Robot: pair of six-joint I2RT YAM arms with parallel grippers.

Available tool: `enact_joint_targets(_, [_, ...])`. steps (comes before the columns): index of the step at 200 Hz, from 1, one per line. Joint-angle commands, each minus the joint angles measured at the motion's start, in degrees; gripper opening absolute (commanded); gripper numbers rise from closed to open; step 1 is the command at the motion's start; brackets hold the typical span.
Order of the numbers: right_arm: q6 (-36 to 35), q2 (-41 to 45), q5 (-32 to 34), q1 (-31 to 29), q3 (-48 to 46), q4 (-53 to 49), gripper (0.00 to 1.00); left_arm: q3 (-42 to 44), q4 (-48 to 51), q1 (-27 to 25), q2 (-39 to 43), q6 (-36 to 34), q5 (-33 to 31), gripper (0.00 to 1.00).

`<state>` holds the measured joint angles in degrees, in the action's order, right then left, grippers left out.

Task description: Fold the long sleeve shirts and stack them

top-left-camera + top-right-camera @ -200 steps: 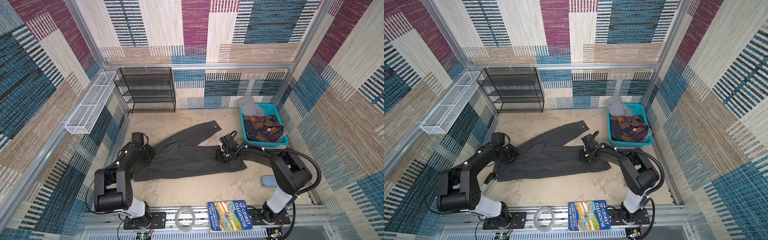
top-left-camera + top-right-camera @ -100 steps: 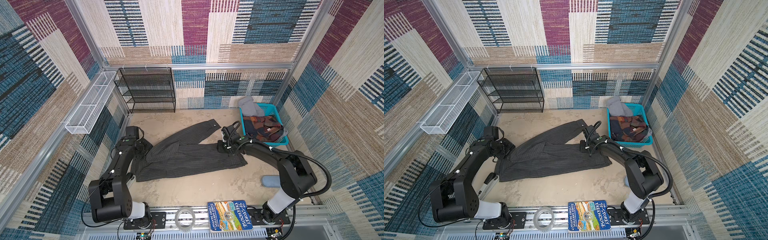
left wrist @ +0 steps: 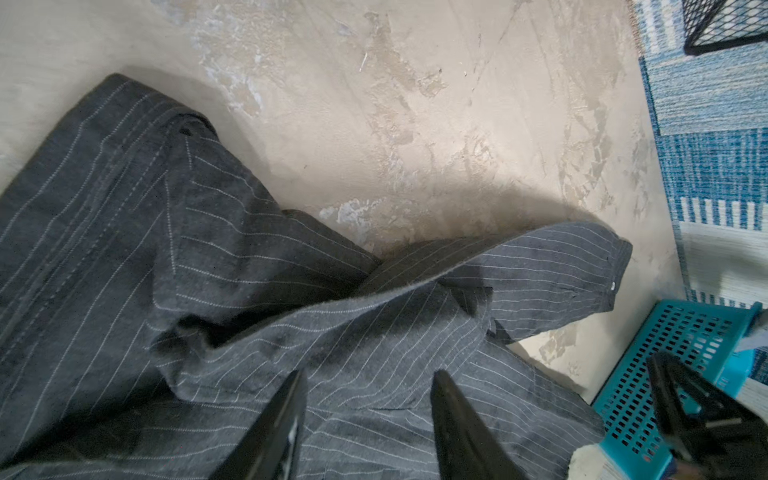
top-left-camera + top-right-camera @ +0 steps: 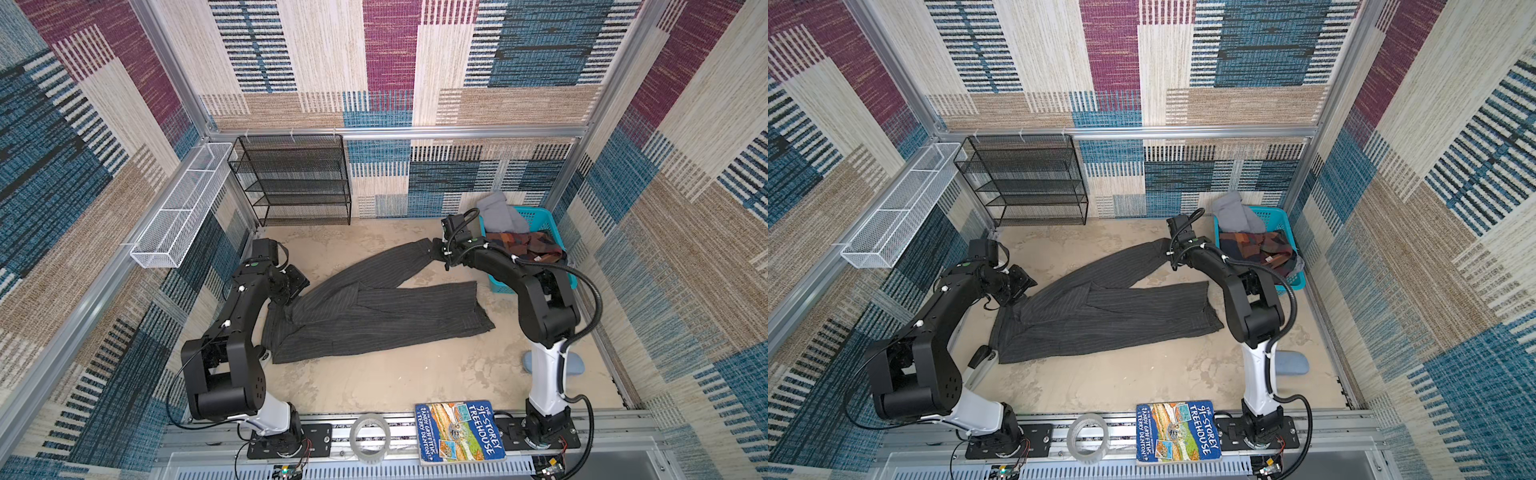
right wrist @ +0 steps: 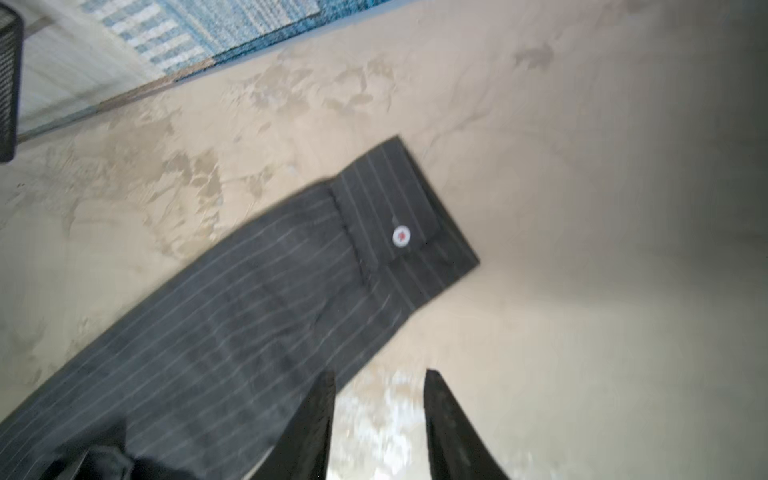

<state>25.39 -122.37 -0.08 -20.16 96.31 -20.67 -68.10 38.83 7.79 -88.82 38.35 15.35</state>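
My left gripper is far short of the cuff of the sleeve point(image 4: 389, 264), which slants away from the shirt's body, so my right gripper should grab that cuff end point(image 4: 424, 249) and fold the sleeve over the body.
The long sleeve shirt point(image 4: 374, 320) point(image 4: 1100, 316), charcoal with pale pinstripes, lies spread across the middle of the table; one sleeve runs toward the back right. My left gripper point(image 4: 297, 286) point(image 4: 1021, 284) is at the shirt's left end. In the left wrist view its open jaws point(image 3: 368, 382) hover over wrinkled cloth point(image 3: 249, 291) and hold nothing. My right gripper point(image 4: 436, 251) point(image 4: 1169, 253) is at the sleeve's cuff end. It stands open point(image 5: 380, 382) over bare table, beside the sleeve edge and the buttoned cuff point(image 5: 415, 232).
A teal basket point(image 4: 540, 214) point(image 4: 1277, 214) with a grey and a plaid garment sits at the back right. At the back left are a black mesh rack point(image 4: 299, 183) and a white wire tray point(image 4: 183, 208). A book point(image 4: 459, 430) and a tape roll point(image 4: 370, 436) lie on the front rail.
Both grippers have opened and let go of the shirt. The right gripper has moved from the shirt's right edge back to the sleeve cuff. The left has lifted slightly.
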Motion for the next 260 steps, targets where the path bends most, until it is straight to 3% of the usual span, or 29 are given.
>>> enact_joint_targets(1, [-3.61, -6.32, -1.24, 0.38, 7.96, 1.58, 0.40, -1.21, 1.51, -0.02, -0.80, -1.61, 0.40, 0.51])
enact_joint_targets(56, [-6.85, -21.16, -2.32, 1.44, 24.38, -3.55, 0.44, -3.38, 2.45, 0.02, -3.41, -2.22, 0.38, 0.51])
enact_joint_targets(112, [-7.90, -26.24, -3.19, 1.57, 28.18, -5.53, 0.44, -4.41, 2.62, -0.04, -5.80, -2.58, 0.73, 0.51])
enact_joint_targets(157, [-9.22, -25.94, -5.04, 1.60, 27.96, -5.12, 0.11, -4.60, 2.60, 0.03, -6.01, -2.84, 0.82, 0.50])
enact_joint_targets(174, [-9.55, -23.94, -6.44, 1.62, 26.24, -3.55, 0.05, -4.43, 2.62, 0.07, -5.67, -2.84, 0.73, 0.49])
enact_joint_targets(203, [-9.72, -18.99, -9.08, 1.56, 22.16, -0.57, 0.03, -3.72, 1.85, 0.11, -4.32, -2.71, 1.17, 0.49])
enact_joint_targets(221, [-10.18, -17.61, -9.26, 1.33, 22.35, -1.61, 0.11, -3.15, 1.21, 0.17, -3.25, -2.58, 1.43, 0.49])
enact_joint_targets(241, [-11.17, -17.14, -7.38, 0.72, 22.26, -2.66, 0.41, -2.35, 0.58, 0.21, -2.45, -2.32, 1.67, 0.49])
enact_joint_targets(256, [-12.11, -17.61, -5.82, 0.22, 22.25, -3.16, 0.53, -2.04, 0.35, 0.29, -2.55, -2.18, 2.25, 0.49])
enact_joint_targets(260, [-12.32, -17.79, -5.27, 0.04, 22.41, -3.36, 0.64, -1.91, 0.37, 0.29, -2.59, -2.12, 2.43, 0.49])
